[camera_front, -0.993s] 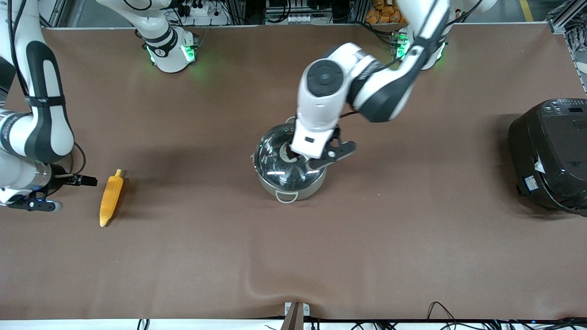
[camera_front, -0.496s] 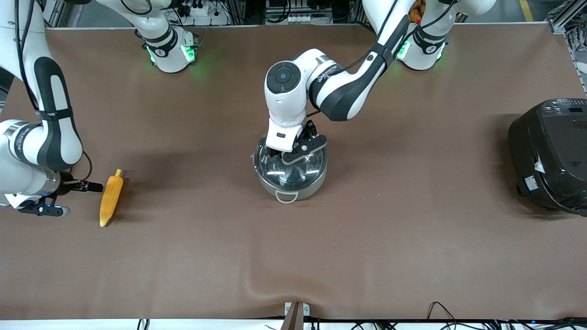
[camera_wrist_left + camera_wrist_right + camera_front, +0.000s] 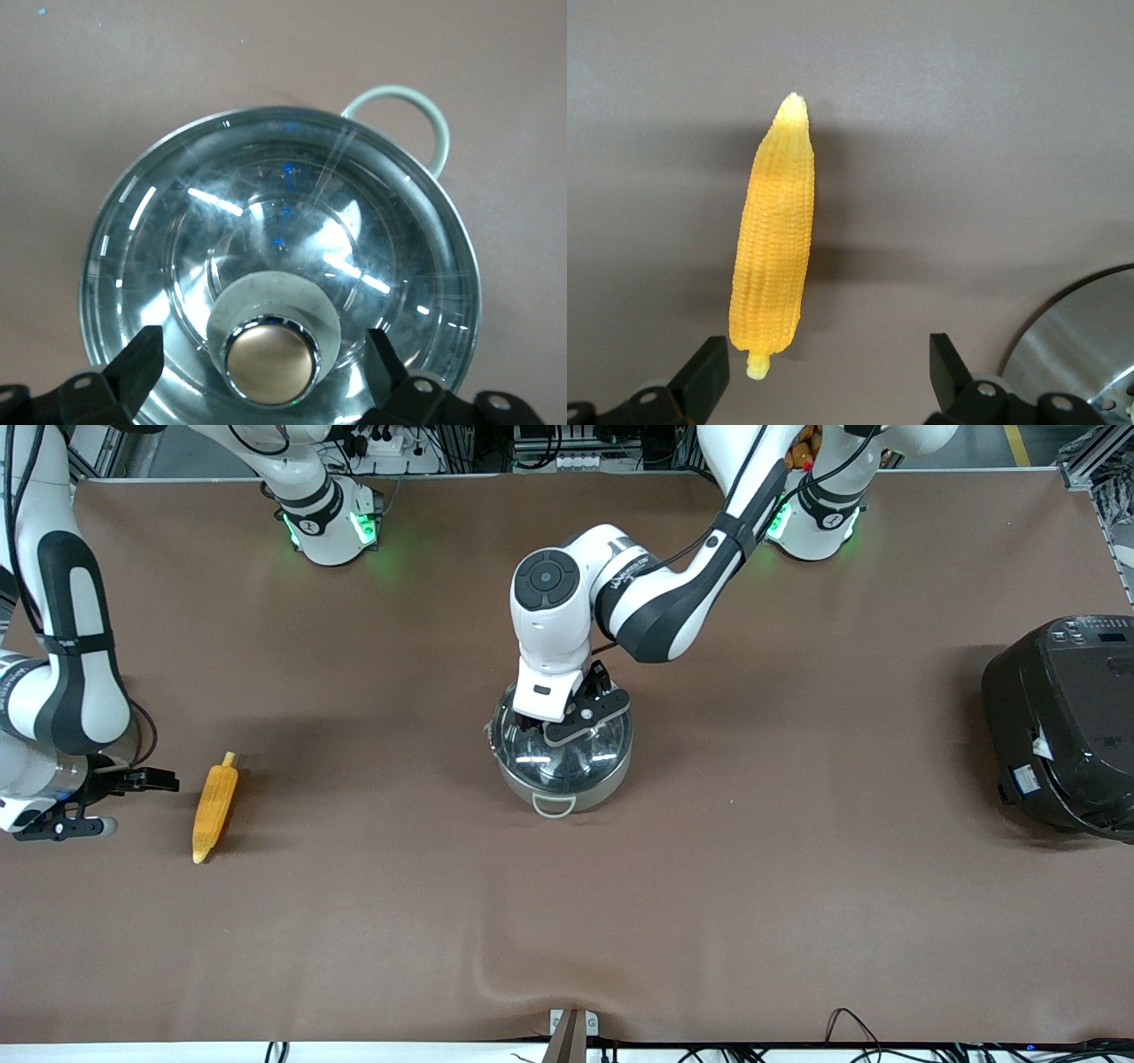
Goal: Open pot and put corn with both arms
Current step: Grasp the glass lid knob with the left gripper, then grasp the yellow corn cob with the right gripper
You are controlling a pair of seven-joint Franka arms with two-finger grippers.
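The yellow corn [image 3: 216, 808] is almost as long as the steel pot [image 3: 559, 771] is wide. It will reach nearly from one side of the pot to the other when I lower it in.
The steel pot [image 3: 567, 779] stands mid-table with its glass lid [image 3: 567, 748] on. My left gripper [image 3: 536, 726] is low over the lid. In the left wrist view the left gripper [image 3: 264, 367] is open, one finger on each side of the copper-toned knob [image 3: 271, 361], with gaps to both. The yellow corn [image 3: 215, 808] lies on the mat toward the right arm's end. My right gripper [image 3: 151, 782] hangs beside it, open and empty. In the right wrist view the corn [image 3: 775, 248] has its stub end between the right gripper's [image 3: 827, 372] fingers, close to one of them.
A big black rice cooker [image 3: 1063, 722] stands at the left arm's end of the table. One loop handle of the pot [image 3: 554, 804] faces the front camera. The brown mat [image 3: 709, 886] has a raised fold near the front edge [image 3: 523, 979].
My left arm swung in over the pot, brought its gripper down around the knob, then held still. My right gripper moved toward the corn, then drew back a little.
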